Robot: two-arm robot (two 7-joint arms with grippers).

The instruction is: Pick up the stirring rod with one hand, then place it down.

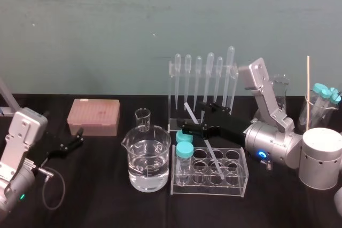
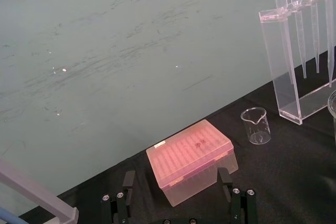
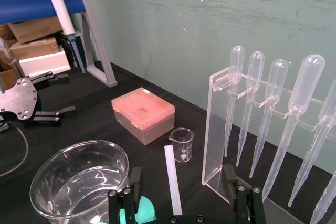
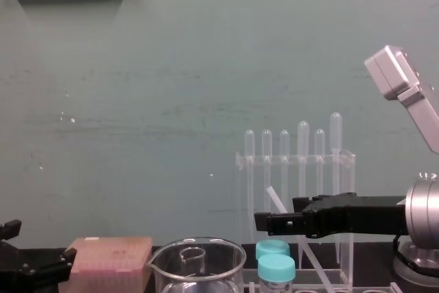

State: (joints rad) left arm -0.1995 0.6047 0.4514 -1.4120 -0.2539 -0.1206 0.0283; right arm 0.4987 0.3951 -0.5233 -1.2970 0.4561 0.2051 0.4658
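Observation:
The stirring rod [image 4: 276, 199] leans loosely at a slant in the clear tube rack [image 4: 328, 285], so I expect the rod to slide out easily and leave the rack when I lift.
The stirring rod [image 1: 204, 141] is a thin translucent-white stick leaning in the clear tube rack [image 1: 235, 185], its upper end tilted up and left toward the pipette rack. My right gripper [image 1: 203, 117] reaches in from the right over the tube rack. It is open, and the rod's upper part [image 3: 172, 182] stands between its fingers [image 3: 127, 199] without either one pressing on it. In the chest view the rod's tip [image 4: 274, 202] pokes up just above the right gripper [image 4: 278, 222]. My left gripper [image 1: 74, 142] is parked open at the table's left, facing the pink box.
A large beaker of water [image 1: 148, 164] stands left of the tube rack, with a small beaker [image 1: 142, 120] behind it. Two teal-capped tubes [image 1: 184, 150] sit in the rack's left end. The pipette rack [image 1: 203, 86] stands behind, a pink tip box [image 1: 93, 116] back left, and a white cylinder [image 1: 320, 158] and glassware to the right.

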